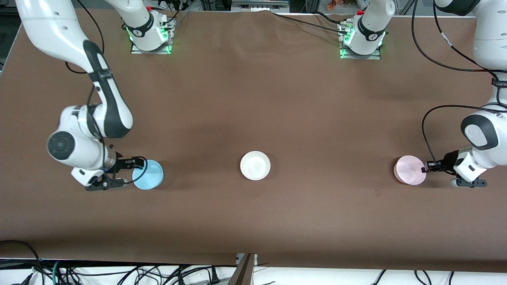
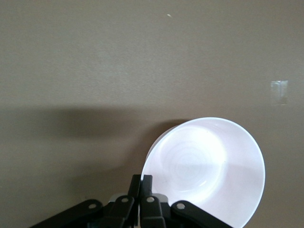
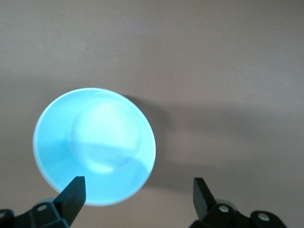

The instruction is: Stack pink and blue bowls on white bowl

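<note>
I expect the blue bowl (image 1: 148, 175) to nest inside the pink bowl when I lower it, because the blue bowl narrows from a wide rim to a smaller round bottom (image 3: 107, 135).
The white bowl (image 1: 255, 165) sits upright at the middle of the table. The pink bowl (image 1: 410, 169) is toward the left arm's end; it shows pale, almost white, in the left wrist view (image 2: 209, 168). My left gripper (image 1: 424, 168) is shut on its rim (image 2: 141, 183), and the bowl looks slightly tipped. The blue bowl (image 1: 147, 174) sits toward the right arm's end and also shows in the right wrist view (image 3: 95, 145). My right gripper (image 1: 130, 171) is open low at the bowl's edge (image 3: 137, 190), one finger (image 3: 73, 194) over the rim, the other off to the side.
The table (image 1: 253, 99) is covered in brown cloth. The two arm bases (image 1: 150, 35) (image 1: 362, 39) stand along the edge farthest from the front camera. A small piece of clear tape (image 2: 279, 91) lies on the cloth. Cables (image 1: 119, 273) hang below the near edge.
</note>
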Controlling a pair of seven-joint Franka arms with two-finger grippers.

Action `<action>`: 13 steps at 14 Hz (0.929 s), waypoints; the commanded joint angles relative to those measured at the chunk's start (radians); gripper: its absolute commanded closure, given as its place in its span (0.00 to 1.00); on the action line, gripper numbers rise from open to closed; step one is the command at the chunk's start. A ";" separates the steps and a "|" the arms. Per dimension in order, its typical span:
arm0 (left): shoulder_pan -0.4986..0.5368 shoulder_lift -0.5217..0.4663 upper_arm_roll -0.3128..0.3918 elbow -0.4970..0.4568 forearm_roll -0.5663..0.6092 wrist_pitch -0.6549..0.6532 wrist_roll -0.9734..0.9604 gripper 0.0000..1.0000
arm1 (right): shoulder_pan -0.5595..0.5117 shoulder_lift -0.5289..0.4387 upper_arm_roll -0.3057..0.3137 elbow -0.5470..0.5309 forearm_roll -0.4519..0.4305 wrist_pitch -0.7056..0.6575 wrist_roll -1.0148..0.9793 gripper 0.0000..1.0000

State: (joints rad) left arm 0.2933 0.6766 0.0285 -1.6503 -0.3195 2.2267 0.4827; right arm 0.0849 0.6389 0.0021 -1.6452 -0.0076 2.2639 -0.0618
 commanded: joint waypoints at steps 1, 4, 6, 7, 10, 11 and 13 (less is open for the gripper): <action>-0.054 -0.032 -0.015 0.067 -0.052 -0.100 -0.025 1.00 | -0.004 0.044 0.004 0.025 0.014 0.055 -0.018 0.03; -0.123 -0.041 -0.114 0.135 -0.036 -0.107 -0.241 1.00 | -0.004 0.061 0.004 0.025 0.017 0.060 -0.016 0.31; -0.215 -0.042 -0.136 0.167 -0.035 -0.108 -0.357 1.00 | -0.005 0.076 0.004 0.025 0.018 0.062 -0.012 0.53; -0.256 -0.038 -0.148 0.168 -0.036 -0.105 -0.396 1.00 | -0.005 0.077 0.004 0.025 0.017 0.060 -0.004 0.70; -0.363 -0.012 -0.205 0.190 -0.038 -0.056 -0.579 1.00 | -0.001 0.067 0.006 0.051 0.015 0.043 -0.013 1.00; -0.408 0.001 -0.205 0.199 -0.036 -0.038 -0.643 1.00 | -0.002 0.059 0.006 0.062 0.014 0.016 -0.021 1.00; -0.491 0.023 -0.209 0.221 0.015 -0.021 -0.748 1.00 | -0.002 0.042 0.012 0.147 0.015 -0.114 -0.023 1.00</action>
State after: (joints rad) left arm -0.1334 0.6612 -0.1876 -1.4840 -0.3463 2.1972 -0.1681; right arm 0.0851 0.6955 0.0069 -1.5796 -0.0050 2.2618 -0.0627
